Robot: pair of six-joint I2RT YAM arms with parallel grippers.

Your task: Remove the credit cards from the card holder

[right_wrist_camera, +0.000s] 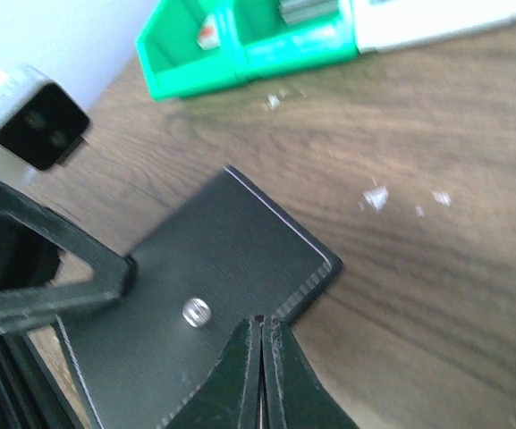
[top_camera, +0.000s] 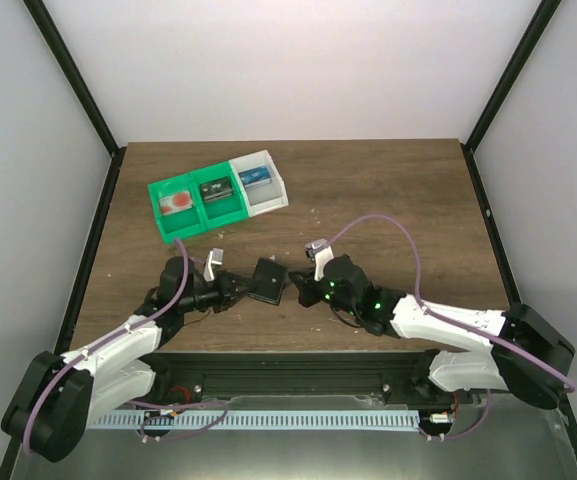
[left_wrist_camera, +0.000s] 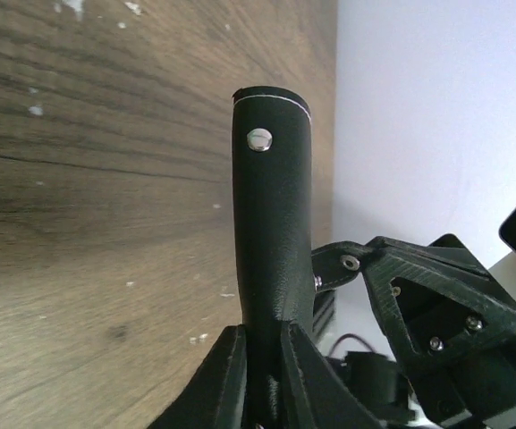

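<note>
I should have my left gripper, which holds the card holder closed by its edge (top_camera: 254, 289), let go of that edge. My right gripper should pin the card holder's cover (top_camera: 270, 280) open.
The black card holder (top_camera: 265, 280) is held well above the table in my left gripper, closed, with its snap stud showing. My left gripper (top_camera: 236, 288) is shut on its left edge; in the left wrist view the holder (left_wrist_camera: 271, 232) stands edge-on between the fingers (left_wrist_camera: 262, 335). My right gripper (top_camera: 294, 285) is shut, with nothing between its fingertips (right_wrist_camera: 260, 322). A red and pinkish-white credit card (top_camera: 178, 204) lies in the left green compartment of the tray. No card shows in the holder.
The green-and-white three-compartment tray (top_camera: 200, 215) stands at the back left, with a black item (top_camera: 215, 189) in the middle and a blue item (top_camera: 255, 179) in the white compartment. Small white crumbs lie on the wood (right_wrist_camera: 376, 197).
</note>
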